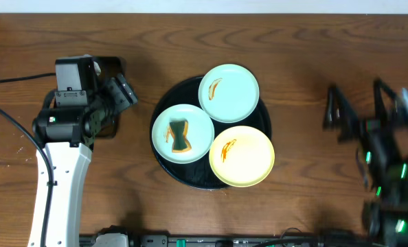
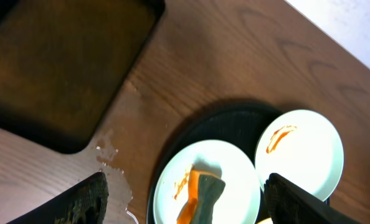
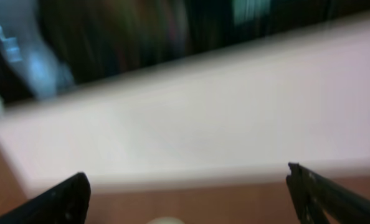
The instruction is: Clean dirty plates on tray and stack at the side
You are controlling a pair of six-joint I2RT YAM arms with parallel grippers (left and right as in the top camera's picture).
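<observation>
My grippers are leaving the mint-blue plate unheld on the tray under the sponge, so next my right gripper pinches its rim before my left gripper wipes the smear.
Three plates sit on the round black tray. A mint-blue plate at the back has an orange smear. A second mint-blue plate at the left holds a green and orange sponge. A pale yellow plate at the front right has an orange smear. In the left wrist view the sponge lies on its plate, with the other blue plate behind. My left gripper is open and empty, left of the tray. My right gripper is open and empty, far right.
A small rectangular black tray lies on the wooden table under my left arm, also seen overhead. A wet patch marks the table beside it. The right wrist view is blurred, showing a pale wall and the table edge.
</observation>
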